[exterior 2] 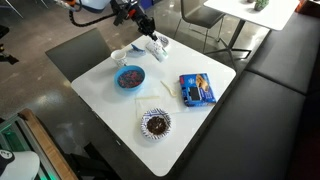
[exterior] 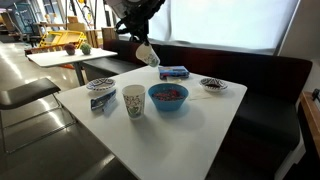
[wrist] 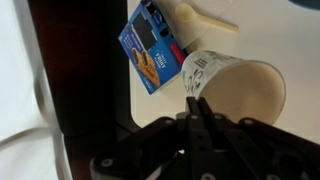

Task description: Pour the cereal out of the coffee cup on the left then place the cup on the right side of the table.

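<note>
I see the coffee cup empty (wrist: 245, 92) and the table (exterior: 121, 85) beside the dish clear, so my gripper keeps righting and lowering the cup until its base rests there.
My gripper (wrist: 195, 105) is shut on the rim of a white coffee cup (wrist: 235, 85). It holds the cup tilted in the air over the far part of the white table (exterior: 180, 135). The cup shows in both exterior views (exterior: 148, 55) (exterior 2: 155, 44). Its inside looks cream, and I see no cereal in it. A blue bowl of cereal (exterior: 168, 96) (exterior 2: 130, 77) stands on the table near the held cup. A second paper cup (exterior: 134, 100) (exterior 2: 118, 57) stands upright beside the bowl.
A blue snack box (exterior: 173, 72) (exterior 2: 197, 89) (wrist: 152, 45) lies on the table. A patterned paper bowl (exterior: 213, 85) (exterior 2: 155, 124) holds dark pieces. Another dish (exterior: 101, 86) sits near one edge. A cream spoon-like thing (wrist: 205, 18) lies by the box. A dark bench (exterior: 260, 75) borders the table.
</note>
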Robot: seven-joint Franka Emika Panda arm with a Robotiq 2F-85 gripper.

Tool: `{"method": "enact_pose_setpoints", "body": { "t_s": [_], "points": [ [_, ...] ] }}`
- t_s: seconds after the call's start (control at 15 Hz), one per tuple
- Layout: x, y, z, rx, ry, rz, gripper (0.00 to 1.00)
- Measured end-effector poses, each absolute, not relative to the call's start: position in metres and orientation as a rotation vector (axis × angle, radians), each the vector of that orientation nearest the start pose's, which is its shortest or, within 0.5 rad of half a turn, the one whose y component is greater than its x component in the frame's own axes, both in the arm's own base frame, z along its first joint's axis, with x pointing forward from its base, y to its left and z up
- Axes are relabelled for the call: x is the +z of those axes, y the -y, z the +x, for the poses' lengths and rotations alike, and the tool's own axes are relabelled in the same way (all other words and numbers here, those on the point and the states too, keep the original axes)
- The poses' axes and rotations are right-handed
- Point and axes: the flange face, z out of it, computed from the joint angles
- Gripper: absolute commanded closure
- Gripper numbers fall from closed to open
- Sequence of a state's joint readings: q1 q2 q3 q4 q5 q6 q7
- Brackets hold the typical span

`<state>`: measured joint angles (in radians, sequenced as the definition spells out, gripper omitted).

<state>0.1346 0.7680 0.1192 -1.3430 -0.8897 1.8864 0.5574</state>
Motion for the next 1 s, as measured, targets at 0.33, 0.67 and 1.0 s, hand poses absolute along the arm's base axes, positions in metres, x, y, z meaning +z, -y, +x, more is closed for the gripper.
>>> {"method": "enact_pose_setpoints", "body": {
  "t_s": [0.33, 0.67, 1.0],
  "points": [
    [0.267, -0.052, 0.752, 0.059, 0.013, 2.662, 0.99],
    [0.232, -0.022, 0.765, -0.019, 0.126, 2.931, 0.99],
    [0.211, 0.003, 0.773, -0.062, 0.324, 3.151, 0.99]
  ]
}}
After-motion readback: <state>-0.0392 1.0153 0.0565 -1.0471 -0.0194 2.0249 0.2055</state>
